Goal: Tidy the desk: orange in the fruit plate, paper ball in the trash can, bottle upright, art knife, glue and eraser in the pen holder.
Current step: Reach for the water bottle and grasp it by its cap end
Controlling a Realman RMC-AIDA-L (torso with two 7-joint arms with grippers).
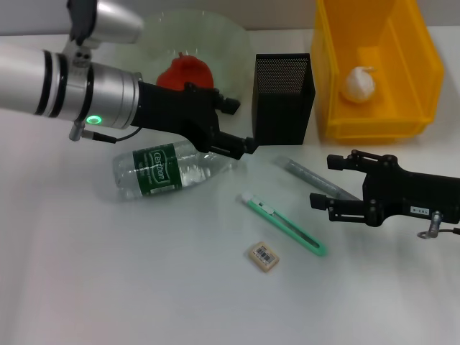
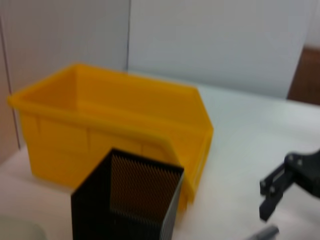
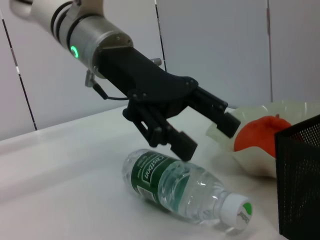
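Observation:
The bottle's end with the cap (image 3: pixel 237 212) lies clear of the pen holder below the left gripper's open fingers, so the robot should keep tipping that gripper down until it closes around the bottle's neck (image 1: pixel 213 165).
A clear water bottle (image 1: pixel 169 169) with a green label lies on its side on the table, also seen as the bottle (image 3: pixel 180 187). My left gripper (image 1: pixel 242 126) hangs open just over the bottle's cap end, holding nothing; the right wrist view shows it as the left gripper (image 3: pixel 207 135). The orange (image 1: pixel 187 72) rests in the glass fruit plate (image 1: pixel 215 36). The paper ball (image 1: pixel 358 84) lies in the yellow trash bin (image 1: pixel 402 122). A green art knife (image 1: pixel 284 224), an eraser (image 1: pixel 263 256) and a grey glue stick (image 1: pixel 302 171) lie on the table. My right gripper (image 1: pixel 323 181) is open at the glue stick's near end.
The black mesh pen holder (image 1: pixel 282 97) stands between the plate and the bin, just to the right of my left gripper. The left wrist view shows the pen holder (image 2: pixel 135 200), the bin (image 2: pixel 110 130) and my right gripper (image 2: pixel 272 192).

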